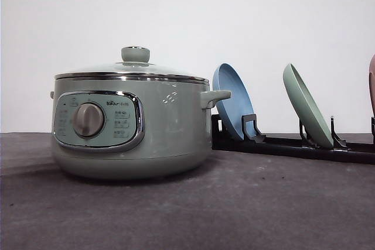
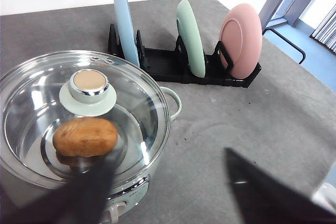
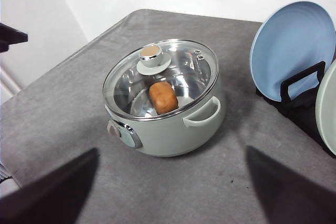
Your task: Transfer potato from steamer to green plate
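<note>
The glass lid point(image 1: 96, 71) will come off in one piece when I raise its knob, because its rim sits evenly all point(image 1: 132, 76) around the steamer's top.
The sage-green steamer point(image 1: 132, 127) stands on the grey table with its glass lid point(image 2: 84, 103) on. Through the lid the orange-brown potato point(image 2: 85, 136) lies on the steamer's floor, beside the lid knob point(image 2: 89, 83); the right wrist view also shows the potato point(image 3: 163, 97) inside the steamer point(image 3: 168, 124). The green plate point(image 1: 307, 106) stands on edge in a black rack point(image 1: 293, 144), right of the blue plate point(image 1: 234, 100). My left gripper point(image 2: 168, 203) hangs open above the steamer's near rim. My right gripper point(image 3: 170, 198) is open, held back from the steamer, nothing between its fingers.
A pink plate point(image 2: 240, 40) stands in the rack's last slot beyond the green plate point(image 2: 190, 38) and the blue plate point(image 2: 126, 22). Bare grey table lies in front of the steamer and rack. The table edge point(image 2: 294, 72) runs behind the rack.
</note>
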### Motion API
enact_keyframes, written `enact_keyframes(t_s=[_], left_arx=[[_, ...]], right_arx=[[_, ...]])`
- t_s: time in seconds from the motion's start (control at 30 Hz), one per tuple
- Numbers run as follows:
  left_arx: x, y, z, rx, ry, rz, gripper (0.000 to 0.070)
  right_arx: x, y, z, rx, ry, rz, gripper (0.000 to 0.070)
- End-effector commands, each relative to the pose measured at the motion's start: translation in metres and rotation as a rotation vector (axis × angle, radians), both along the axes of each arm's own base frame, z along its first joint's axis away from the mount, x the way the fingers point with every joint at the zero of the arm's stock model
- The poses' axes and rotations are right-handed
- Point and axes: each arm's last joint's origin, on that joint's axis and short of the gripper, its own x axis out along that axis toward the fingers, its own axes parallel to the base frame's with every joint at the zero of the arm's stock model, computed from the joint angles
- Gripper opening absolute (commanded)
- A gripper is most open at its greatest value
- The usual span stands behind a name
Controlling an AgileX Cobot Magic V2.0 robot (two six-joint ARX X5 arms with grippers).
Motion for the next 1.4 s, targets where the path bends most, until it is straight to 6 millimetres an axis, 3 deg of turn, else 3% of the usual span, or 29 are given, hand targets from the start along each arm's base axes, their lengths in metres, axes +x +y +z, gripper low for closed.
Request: enact_keyframes(t_s=[0.0, 0.4, 0.67, 0.9, 1.37], left_arx=[[0.000, -0.001, 0.007, -0.006, -0.034, -0.018, 0.0635], [0.000, -0.001, 0.008, -0.009, -0.041, -0.018, 0.0641], [-0.002, 0.000, 0.009, -0.011, -0.046, -0.018, 0.0637], [-0.009, 0.002, 0.011, -0.018, -0.064, -0.018, 0.0637], [-0.015, 0.005, 0.010, -0.012, -0.050, -0.018, 0.0637]], right_arx=[[-0.001, 0.000, 0.005, 0.008, -0.011, -0.002, 0.0670], [0.000, 0.001, 0.005, 0.057, 0.036, -0.012, 0.0669], [0.032, 0.006, -0.005, 0.089, 0.201, -0.059, 0.0669], [0.090, 0.013, -0.015, 0.011, 0.339, -0.175, 0.0669], [0.236, 0.030, -0.022, -0.102, 0.405, -0.314, 0.0668]])
